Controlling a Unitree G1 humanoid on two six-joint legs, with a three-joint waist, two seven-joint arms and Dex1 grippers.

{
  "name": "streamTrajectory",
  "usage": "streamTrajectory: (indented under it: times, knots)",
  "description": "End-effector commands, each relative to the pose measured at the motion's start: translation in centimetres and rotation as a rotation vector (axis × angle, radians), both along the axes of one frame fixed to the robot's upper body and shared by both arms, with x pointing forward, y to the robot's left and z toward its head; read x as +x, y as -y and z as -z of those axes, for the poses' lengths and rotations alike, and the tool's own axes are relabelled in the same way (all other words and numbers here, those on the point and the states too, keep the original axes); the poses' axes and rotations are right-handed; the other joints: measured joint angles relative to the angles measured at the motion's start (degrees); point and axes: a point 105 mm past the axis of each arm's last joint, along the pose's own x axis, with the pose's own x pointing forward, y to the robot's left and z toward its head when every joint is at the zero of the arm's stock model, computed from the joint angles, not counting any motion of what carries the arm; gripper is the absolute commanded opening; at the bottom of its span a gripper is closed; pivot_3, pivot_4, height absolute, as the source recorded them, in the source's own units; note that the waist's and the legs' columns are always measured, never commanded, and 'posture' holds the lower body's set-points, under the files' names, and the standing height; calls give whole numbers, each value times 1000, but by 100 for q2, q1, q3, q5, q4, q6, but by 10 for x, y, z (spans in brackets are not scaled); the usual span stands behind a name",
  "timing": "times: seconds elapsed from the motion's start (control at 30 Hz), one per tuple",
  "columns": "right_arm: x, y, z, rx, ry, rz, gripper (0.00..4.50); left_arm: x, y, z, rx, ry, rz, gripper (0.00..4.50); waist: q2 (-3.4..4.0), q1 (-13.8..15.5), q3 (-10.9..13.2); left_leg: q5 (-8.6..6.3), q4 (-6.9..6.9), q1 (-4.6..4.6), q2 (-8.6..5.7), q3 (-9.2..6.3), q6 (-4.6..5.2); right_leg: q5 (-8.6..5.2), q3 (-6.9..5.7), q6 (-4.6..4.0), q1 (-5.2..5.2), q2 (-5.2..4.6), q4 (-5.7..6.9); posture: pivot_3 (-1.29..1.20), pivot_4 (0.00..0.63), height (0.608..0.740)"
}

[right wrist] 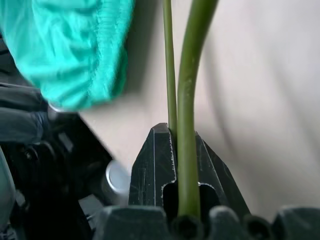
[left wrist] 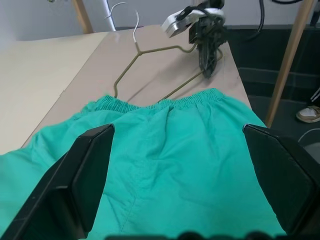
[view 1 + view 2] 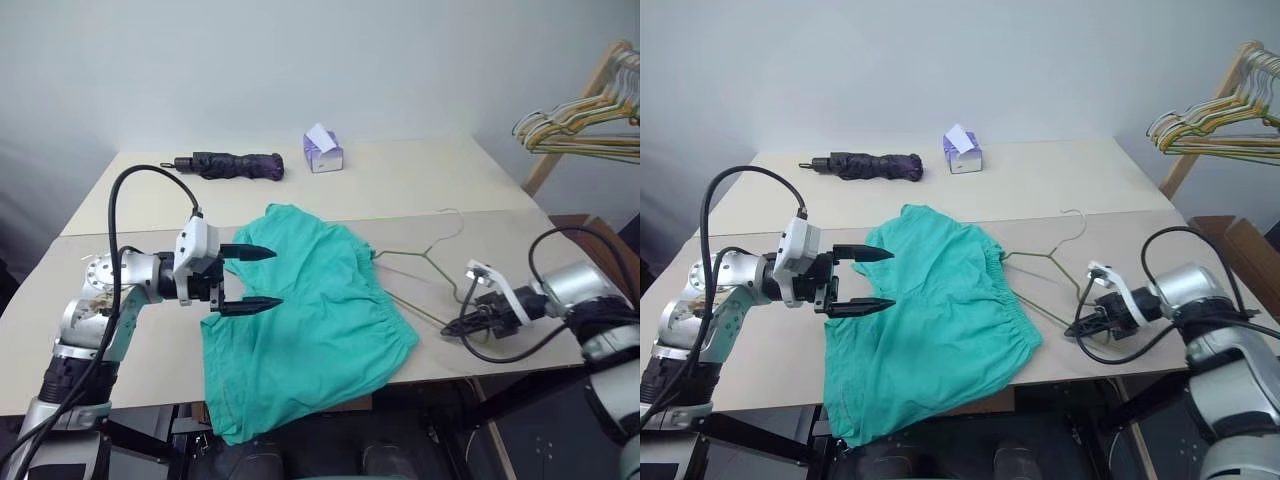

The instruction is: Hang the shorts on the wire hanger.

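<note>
The shorts' waistband [image 3: 391,302] has small puckers [image 3: 367,267] all along it, so I expect the waistband to stretch out over the hanger's arms when the robot pulls it.
The teal-green shorts [image 3: 310,320] lie flat on the table, waistband toward the right, with one leg drooping over the front edge. My left gripper [image 3: 277,277] hovers over their left side, open, with nothing between its fingers [image 2: 85,175]. The thin olive wire hanger [image 3: 405,254] lies on the table just right of the waistband, with its left end tucked under the cloth. My right gripper [image 3: 447,328] is shut on the hanger's lower wire [image 1: 190,100] near the table's front right edge.
A dark purple folded umbrella [image 3: 230,165] and a small purple tissue box [image 3: 323,152] sit at the back of the beige table [image 3: 130,340]. A bunch of pale wire hangers [image 3: 585,120] on a wooden rail stands off the table at far right.
</note>
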Motion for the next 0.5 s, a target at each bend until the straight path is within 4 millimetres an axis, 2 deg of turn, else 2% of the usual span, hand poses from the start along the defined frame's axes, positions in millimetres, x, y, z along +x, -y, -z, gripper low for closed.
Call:
streamTrajectory:
  times: [0.03,0.17,0.3,0.5]
  knots:
    - [-2,2,-5,7,-13,-46,0,0,-5,-14,3,64,-26,4446,0,66,0,0,0,-1,-1,0,0,0,0,0,0,-1,0,71,10,740]
    - [0,-3,-16,56,9,-57,0,-1,-6,-15,-6,63,-33,4446,0,147,0,0,0,5,0,0,0,1,-1,-1,1,1,3,65,12,740]
    - [7,-7,-13,53,1,-30,0,-1,-4,-12,3,68,-25,4446,0,128,0,0,0,8,4,3,0,1,0,-2,2,5,3,60,9,740]
    - [7,-12,-16,172,-10,69,0,7,-1,-15,-7,82,-32,4446,0,164,0,0,1,2,3,2,-1,2,-1,-3,0,5,2,25,10,740]
